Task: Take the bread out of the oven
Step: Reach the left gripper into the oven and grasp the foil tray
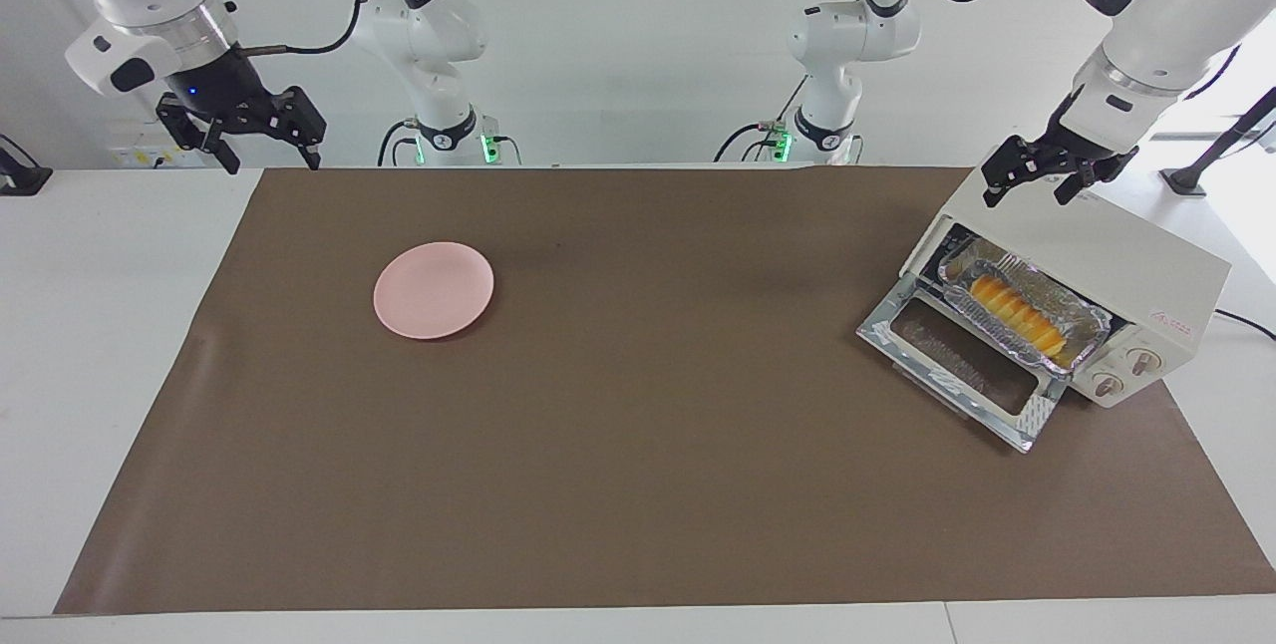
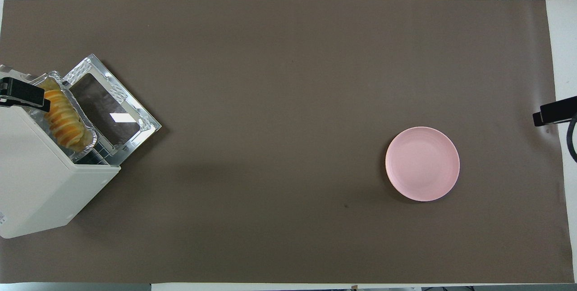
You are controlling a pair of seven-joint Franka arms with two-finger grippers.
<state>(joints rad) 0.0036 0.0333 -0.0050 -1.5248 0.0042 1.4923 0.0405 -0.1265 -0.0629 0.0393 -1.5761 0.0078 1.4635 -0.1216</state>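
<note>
I expect the bread point(image 2: 64, 120) to move along inside when I carry the tray out of the oven, because the tray's raised foil rim point(image 2: 79, 108) goes all around the bread.
The oven point(image 1: 1116, 270) stands at the left arm's end of the table, its glass door point(image 1: 962, 365) dropped open onto the brown mat. A crinkled foil tray point(image 1: 1082, 320) sticks partway out of the oven mouth, and the ridged yellow-orange bread point(image 1: 1017, 313) lies in it. From overhead, the bread point(image 2: 63, 117) shows in the tray beside the oven point(image 2: 40, 178). My left gripper point(image 1: 1032, 187) hangs open above the oven's top, touching nothing. My right gripper point(image 1: 267, 158) hangs open and empty over the table's edge at the right arm's end, waiting.
A pink plate point(image 1: 434, 290) lies empty on the brown mat point(image 1: 638, 484) toward the right arm's end, also seen from overhead as the plate point(image 2: 422, 163). Bare mat stretches between plate and oven door point(image 2: 112, 106).
</note>
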